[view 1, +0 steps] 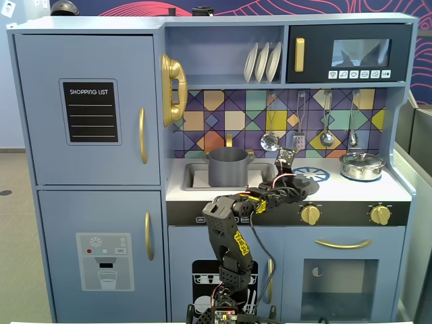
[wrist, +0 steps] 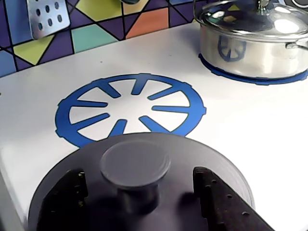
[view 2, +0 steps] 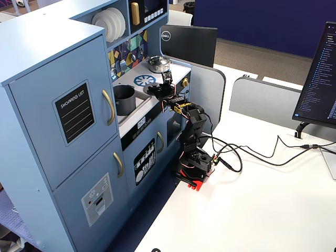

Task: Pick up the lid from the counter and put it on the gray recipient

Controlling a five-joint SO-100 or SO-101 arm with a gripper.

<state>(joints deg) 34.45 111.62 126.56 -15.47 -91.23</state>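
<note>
My gripper will lift the lid, and the hidden near edge of the blue burner ring (view 1: pixel 314 173) should stay behind and show, because the ring runs under the lid.
The lid (wrist: pixel 202 159), a flat dark-gray disc with a central knob (wrist: pixel 134 161), lies on the white counter at the near edge of the blue burner ring (wrist: pixel 130 108). My gripper (wrist: pixel 138 177) is low over it, open. One black finger (wrist: pixel 214 192) stands on each side of the knob, with a gap to it. In a fixed view the lid (view 1: pixel 305 183) is right of the gray recipient (view 1: pixel 227 167), which stands in the sink, with the gripper (view 1: pixel 295 185) over the lid. The recipient also shows in the other fixed view (view 2: pixel 124 100).
A shiny silver pot with its lid (wrist: pixel 255 38) stands on the far right burner (view 1: pixel 362 165). Utensils (view 1: pixel 270 140) hang on the tiled back wall. The fridge block (view 1: pixel 88 175) stands left of the sink. Knobs (view 1: pixel 310 214) line the counter's front.
</note>
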